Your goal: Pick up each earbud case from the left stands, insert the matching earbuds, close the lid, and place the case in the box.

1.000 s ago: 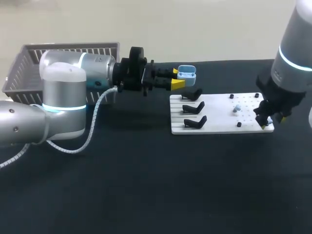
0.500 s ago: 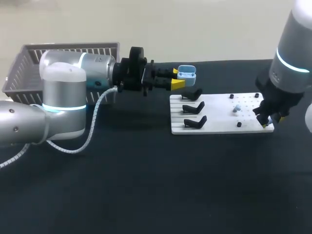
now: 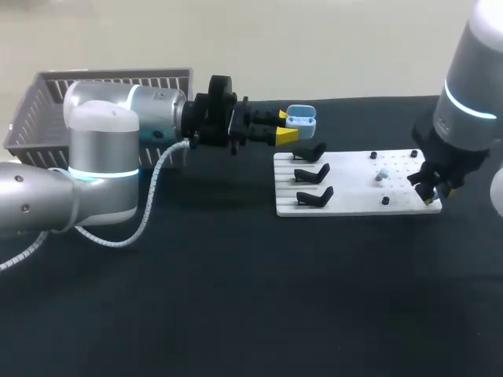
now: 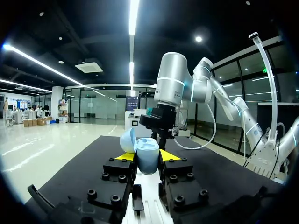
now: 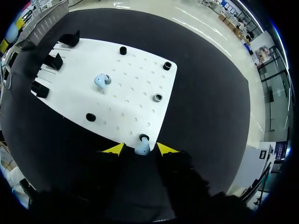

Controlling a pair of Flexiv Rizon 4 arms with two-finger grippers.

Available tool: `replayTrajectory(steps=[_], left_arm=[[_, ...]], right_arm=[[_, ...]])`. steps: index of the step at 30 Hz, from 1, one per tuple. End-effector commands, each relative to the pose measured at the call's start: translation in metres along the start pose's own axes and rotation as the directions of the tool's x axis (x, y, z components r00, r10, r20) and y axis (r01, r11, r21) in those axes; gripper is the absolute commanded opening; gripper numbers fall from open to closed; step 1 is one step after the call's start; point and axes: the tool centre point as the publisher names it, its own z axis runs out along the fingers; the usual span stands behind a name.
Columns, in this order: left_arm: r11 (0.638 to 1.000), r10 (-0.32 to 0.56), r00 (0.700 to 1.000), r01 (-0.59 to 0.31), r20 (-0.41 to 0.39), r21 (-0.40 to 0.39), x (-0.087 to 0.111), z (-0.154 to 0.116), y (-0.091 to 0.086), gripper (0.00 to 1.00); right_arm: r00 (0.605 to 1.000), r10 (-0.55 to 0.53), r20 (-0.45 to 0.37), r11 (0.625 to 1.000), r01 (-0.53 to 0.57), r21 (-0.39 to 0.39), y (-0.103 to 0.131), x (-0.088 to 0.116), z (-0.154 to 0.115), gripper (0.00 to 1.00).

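The stem of the pale-blue earbud is in an open-topped black peg (image 5: 144,137), so the earbud (image 5: 142,148) will slide out and leave the peg behind when I lift it.
My left gripper (image 3: 289,126) is shut on a light-blue earbud case (image 3: 301,117) with its lid open, held in the air just behind the three black stands (image 3: 312,173). In the left wrist view the case (image 4: 147,157) sits between the yellow tips. My right gripper (image 3: 429,195) hangs over the near right corner of the white board (image 3: 354,192). Its jaws are open, either side of a pale-blue earbud (image 5: 142,148) on a black peg, with small gaps showing. A second earbud (image 5: 101,80) lies mid-board.
A grey slatted basket (image 3: 47,102) stands at the back left, behind my left arm. Several small black pegs (image 5: 158,97) dot the board. The black table in front of the board is bare cloth.
The right gripper's fingers have drawn closer together around the earbud at the board's corner. The left arm and the case have not moved.
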Motion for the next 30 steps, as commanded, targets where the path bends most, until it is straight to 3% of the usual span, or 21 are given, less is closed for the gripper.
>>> replayTrajectory(steps=[1,11,15,18,20,26,30], left_arm=[[1.000,0.003,1.000,-0.003,0.002,-0.005,0.001,0.000,-0.001,0.00],[1.000,0.003,1.000,-0.003,0.002,-0.005,0.001,0.000,-0.001,0.00],[1.000,0.003,1.000,-0.003,0.002,-0.005,0.001,0.000,-0.001,0.00],[1.000,0.003,1.000,-0.003,0.002,-0.005,0.001,0.000,-0.001,0.00],[1.000,0.003,1.000,-0.003,0.002,-0.005,0.001,0.000,-0.001,0.00],[1.000,0.003,1.000,-0.003,0.002,-0.005,0.001,0.000,-0.001,0.00],[1.000,0.003,1.000,-0.003,0.002,-0.005,0.001,0.000,-0.001,0.00]], right_arm=[[1.000,0.003,0.005,1.000,-0.003,0.005,0.000,0.000,0.002,0.37],[1.000,0.007,0.002,1.000,-0.007,0.007,0.000,-0.001,0.004,0.33],[1.000,0.007,0.002,1.000,-0.007,0.010,-0.001,0.000,0.004,0.16],[1.000,0.005,0.000,1.000,-0.005,0.011,-0.001,0.001,0.004,0.13],[1.000,0.005,0.001,1.000,-0.005,0.011,0.000,0.002,0.004,0.00],[1.000,-0.003,0.023,0.999,0.002,0.032,0.004,0.003,-0.013,0.00],[0.998,-0.006,0.055,0.998,0.003,0.058,0.011,0.005,-0.041,0.00]])
